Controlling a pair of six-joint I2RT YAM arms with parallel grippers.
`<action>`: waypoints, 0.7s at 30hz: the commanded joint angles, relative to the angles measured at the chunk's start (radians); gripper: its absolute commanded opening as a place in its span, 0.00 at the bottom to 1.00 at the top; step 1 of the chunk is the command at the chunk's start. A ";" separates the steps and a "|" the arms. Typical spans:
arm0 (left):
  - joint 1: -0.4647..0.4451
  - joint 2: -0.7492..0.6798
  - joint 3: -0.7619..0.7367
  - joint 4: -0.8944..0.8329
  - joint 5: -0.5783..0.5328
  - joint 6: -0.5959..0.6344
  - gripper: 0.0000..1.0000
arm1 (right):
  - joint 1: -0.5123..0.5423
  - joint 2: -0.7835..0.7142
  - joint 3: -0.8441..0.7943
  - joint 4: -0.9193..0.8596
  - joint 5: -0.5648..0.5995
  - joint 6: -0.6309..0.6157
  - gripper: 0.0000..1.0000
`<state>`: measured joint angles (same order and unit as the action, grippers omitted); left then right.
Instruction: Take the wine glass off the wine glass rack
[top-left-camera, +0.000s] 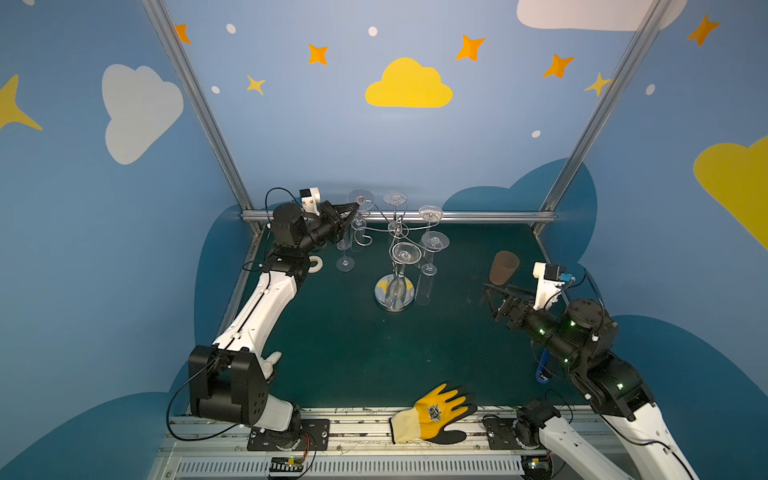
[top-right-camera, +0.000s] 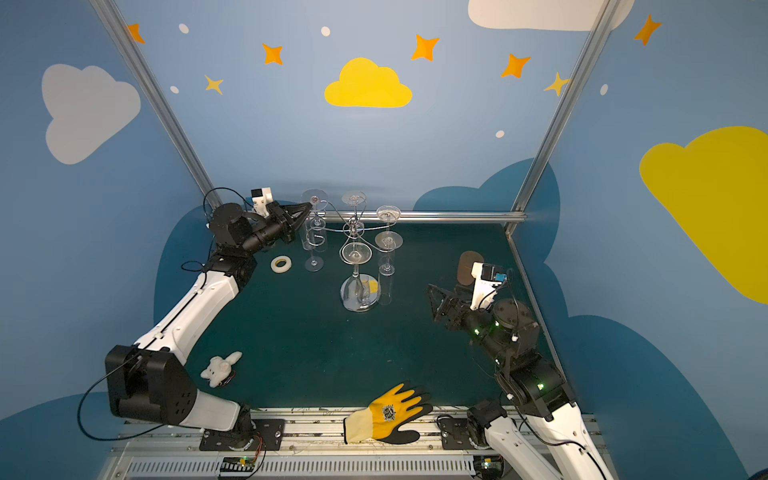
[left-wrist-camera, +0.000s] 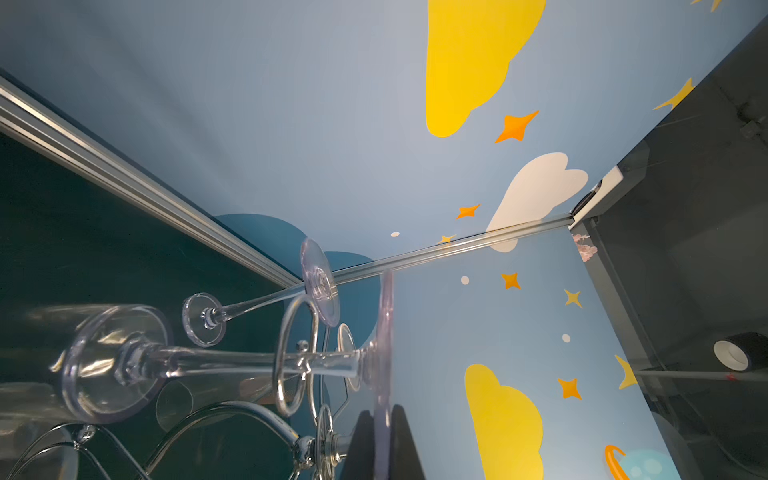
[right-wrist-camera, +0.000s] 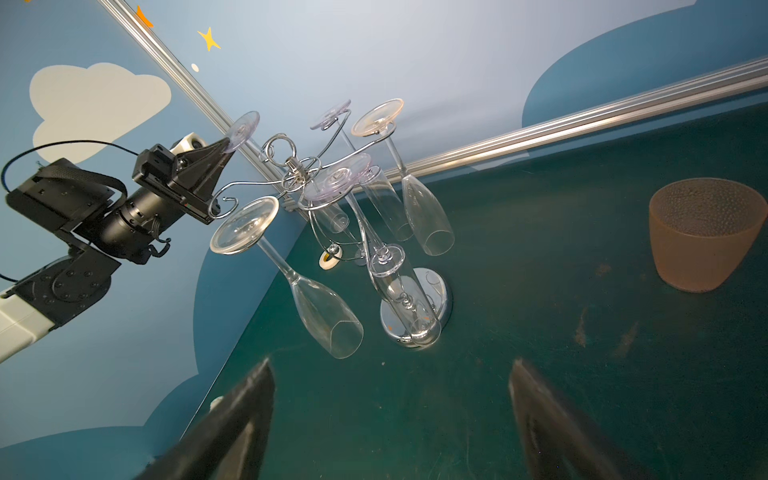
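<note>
The wine glass's stem is inside the rack's wire loop, so next my left gripper moves the stem in toward the rack's post and then pulls it clear.
The chrome wine glass rack stands mid-table with several clear glasses hanging upside down from its curled arms. My left gripper is shut on the rim of the round foot of the far-left wine glass. In the left wrist view that glass's stem runs through a wire loop of the rack. My right gripper hangs open and empty over the mat, to the right of the rack.
A brown cup stands at the right. Left of the rack are one upright glass and a tape roll. A white toy lies near the left arm's base, and a yellow glove sits on the front edge.
</note>
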<state>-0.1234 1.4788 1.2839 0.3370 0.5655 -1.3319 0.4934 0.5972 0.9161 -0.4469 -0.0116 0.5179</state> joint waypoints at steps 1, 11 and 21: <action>0.007 0.015 0.053 0.018 0.007 0.025 0.03 | 0.002 0.003 0.003 0.001 0.007 0.001 0.88; 0.002 0.077 0.098 0.024 0.034 0.014 0.03 | 0.002 0.000 0.004 -0.009 0.015 0.001 0.88; -0.017 0.143 0.143 0.051 0.067 -0.006 0.03 | 0.001 -0.006 0.000 -0.013 0.023 0.001 0.88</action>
<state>-0.1341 1.6215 1.3853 0.3317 0.6106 -1.3396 0.4934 0.5995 0.9161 -0.4492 -0.0006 0.5179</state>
